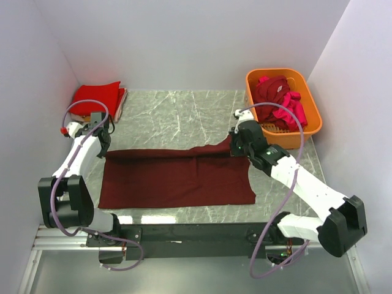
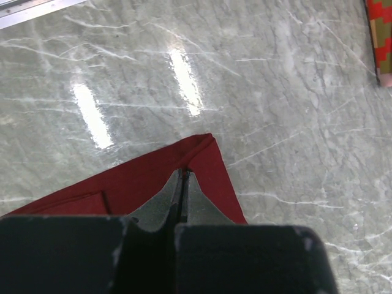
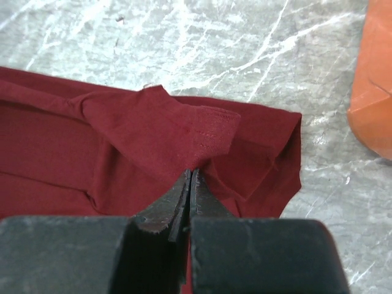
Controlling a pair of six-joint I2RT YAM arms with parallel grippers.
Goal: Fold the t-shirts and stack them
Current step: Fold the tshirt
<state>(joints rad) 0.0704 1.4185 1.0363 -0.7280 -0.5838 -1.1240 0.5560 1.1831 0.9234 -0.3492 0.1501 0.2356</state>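
The pinched sleeve (image 3: pixel 211 130) is hanging folded in over the dark maroon t-shirt's body (image 1: pixel 222 177). My right gripper goes down next until the sleeve lies there, and then lets go.
A dark maroon t-shirt (image 1: pixel 177 179) lies spread flat across the middle of the table, folded into a long band. My left gripper (image 1: pixel 101 144) sits at its far left corner; in the left wrist view the jaws are pressed together on that corner (image 2: pixel 208 165), gripper (image 2: pixel 182 175). My right gripper (image 1: pixel 235 144) is at the far right end, where a sleeve (image 3: pixel 184 131) is bunched up and pinched between the shut fingers, gripper (image 3: pixel 192 175). A folded bright red t-shirt (image 1: pixel 97 95) rests at the back left.
An orange basket (image 1: pixel 309 98) at the back right holds crumpled dark red and pink shirts (image 1: pixel 278 98); its wall (image 3: pixel 372 92) is close to my right gripper. White walls close in the table on three sides. The folded stack's edge (image 2: pixel 380 37) shows beyond my left gripper.
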